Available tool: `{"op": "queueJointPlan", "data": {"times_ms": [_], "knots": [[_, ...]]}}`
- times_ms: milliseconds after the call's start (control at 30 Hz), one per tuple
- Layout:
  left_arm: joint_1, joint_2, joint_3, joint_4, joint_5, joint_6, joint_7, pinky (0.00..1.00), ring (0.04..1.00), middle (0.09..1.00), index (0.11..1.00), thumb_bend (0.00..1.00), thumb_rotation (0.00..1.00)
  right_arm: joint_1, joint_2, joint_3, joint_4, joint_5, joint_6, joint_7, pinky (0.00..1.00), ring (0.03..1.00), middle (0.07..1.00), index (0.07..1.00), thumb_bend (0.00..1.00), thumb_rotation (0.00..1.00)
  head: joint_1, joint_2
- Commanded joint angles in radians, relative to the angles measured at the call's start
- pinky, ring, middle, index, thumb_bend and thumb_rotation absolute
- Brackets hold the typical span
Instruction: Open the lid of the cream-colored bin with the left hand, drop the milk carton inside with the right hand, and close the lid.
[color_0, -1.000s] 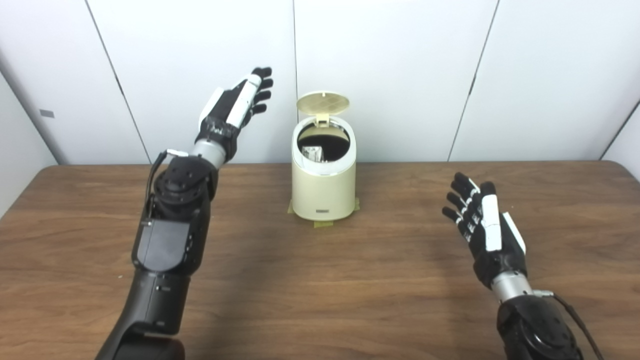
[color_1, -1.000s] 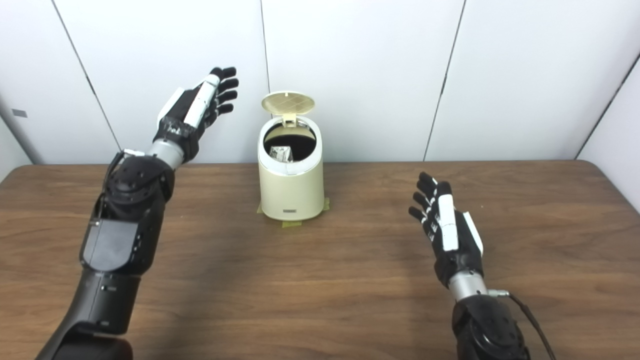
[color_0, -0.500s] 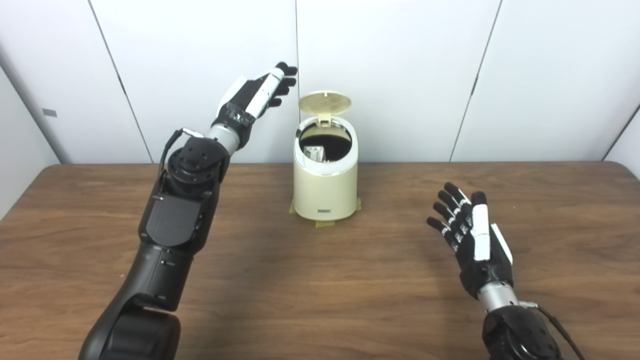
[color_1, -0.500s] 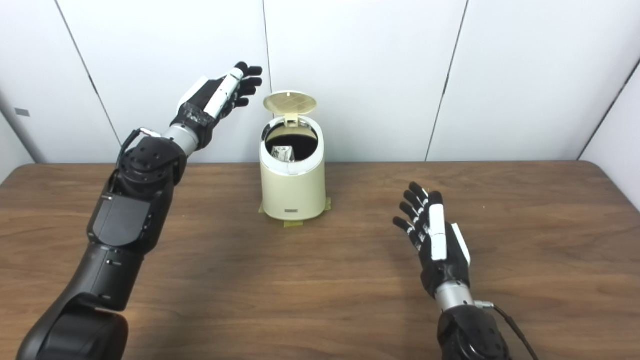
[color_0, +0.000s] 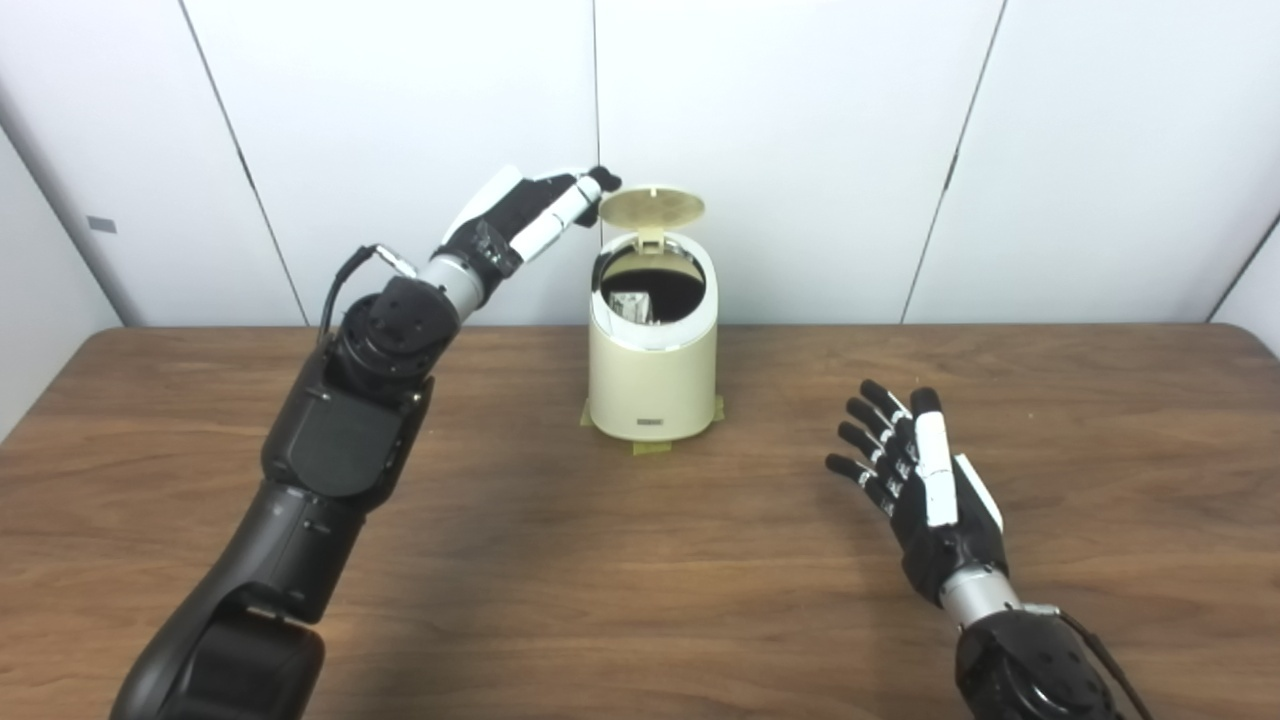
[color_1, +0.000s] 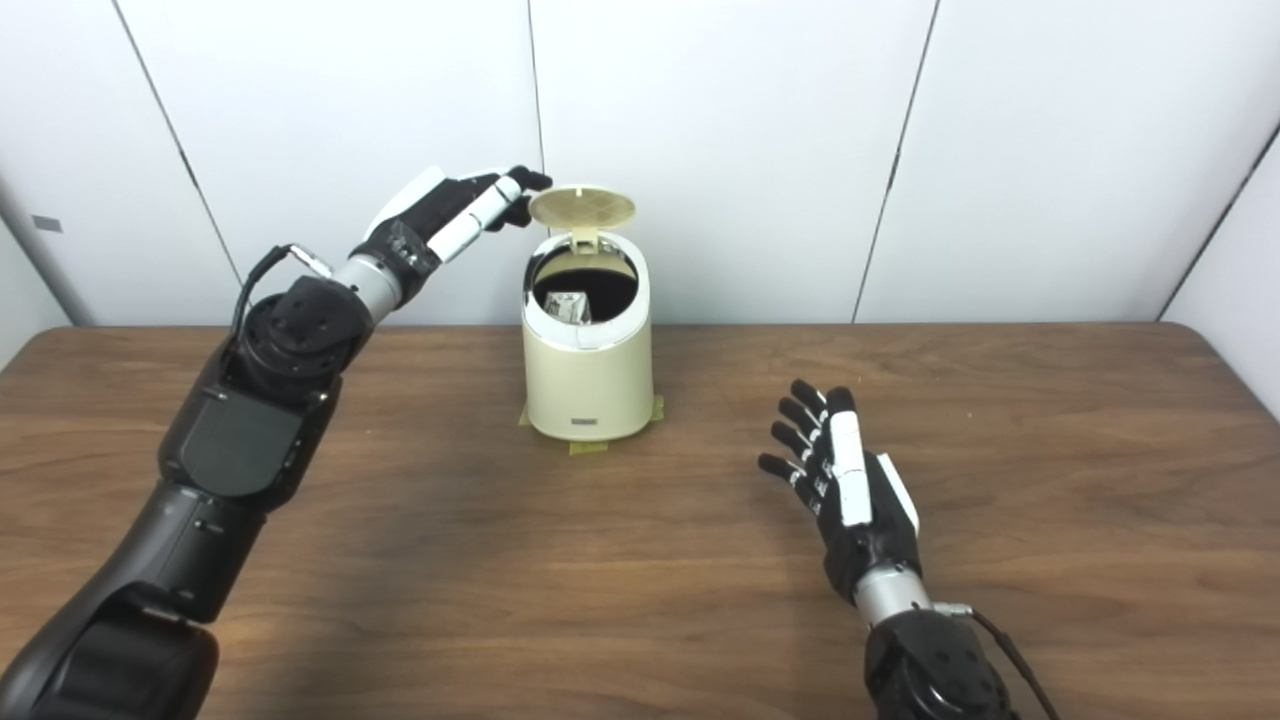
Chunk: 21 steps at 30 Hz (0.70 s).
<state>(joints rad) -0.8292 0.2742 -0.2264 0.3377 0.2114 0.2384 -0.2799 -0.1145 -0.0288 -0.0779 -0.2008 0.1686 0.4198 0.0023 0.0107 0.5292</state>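
The bin's lid (color_0: 651, 208) will swing down and come to rest flush inside the bin's rim when I push it, because the milk carton (color_0: 630, 306) is below that rim.
The cream-colored bin (color_0: 651, 378) stands on the wooden table at centre back. Its round lid (color_0: 652, 207) is tipped up on its hinge behind the opening. Inside the dark opening lies the milk carton (color_0: 631, 305), pale and partly hidden by the rim. My left hand (color_0: 520, 216) is raised at lid height, open, its fingertips right beside the lid's left edge. My right hand (color_0: 926, 490) hovers low over the table to the right of the bin, open, fingers spread, holding nothing.
Strips of yellowish tape (color_0: 655, 447) show under the bin's base. White wall panels stand close behind the bin. The brown table (color_0: 620, 580) stretches wide to both sides and toward me.
My left hand has swung right and lowered to the lid's left edge. My right hand has drawn back toward me and slightly left. The bin and lid have not moved.
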Motion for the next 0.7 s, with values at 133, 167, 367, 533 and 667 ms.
{"op": "queueJointPlan", "data": {"times_ms": [133,167,367,533,667], "knots": [[-0.070,-0.008,-0.002,-0.040,0.037,-0.057,0.014,1.00,0.838,0.736,0.815,0.46,1.00,-0.034,0.012,0.007,-0.040,0.025,0.004,0.016,0.82,0.915,0.871,0.952,0.65,1.00,-0.004,0.000],[-0.070,-0.009,-0.004,-0.041,0.043,-0.061,0.013,1.00,0.841,0.736,0.813,0.46,1.00,-0.035,0.011,0.009,-0.038,0.028,0.004,0.020,0.83,0.919,0.870,0.956,0.65,1.00,-0.004,0.000],[-0.073,0.019,-0.057,-0.057,0.149,-0.127,0.024,0.95,0.854,0.757,0.802,0.47,1.00,-0.036,0.007,0.016,-0.036,0.035,0.009,0.021,0.83,0.920,0.865,0.978,0.65,1.00,-0.009,0.002],[-0.081,0.066,-0.128,-0.086,0.304,-0.198,0.035,0.83,0.825,0.786,0.776,0.44,1.00,-0.038,0.011,0.013,-0.046,0.034,0.028,0.012,0.85,0.915,0.854,0.990,0.64,1.00,-0.012,0.007],[-0.076,0.099,-0.173,-0.115,0.420,-0.252,0.040,0.81,0.843,0.806,0.770,0.47,1.00,-0.038,0.007,0.011,-0.045,0.035,0.031,0.015,0.85,0.916,0.854,0.997,0.64,1.00,-0.014,0.011]]}}
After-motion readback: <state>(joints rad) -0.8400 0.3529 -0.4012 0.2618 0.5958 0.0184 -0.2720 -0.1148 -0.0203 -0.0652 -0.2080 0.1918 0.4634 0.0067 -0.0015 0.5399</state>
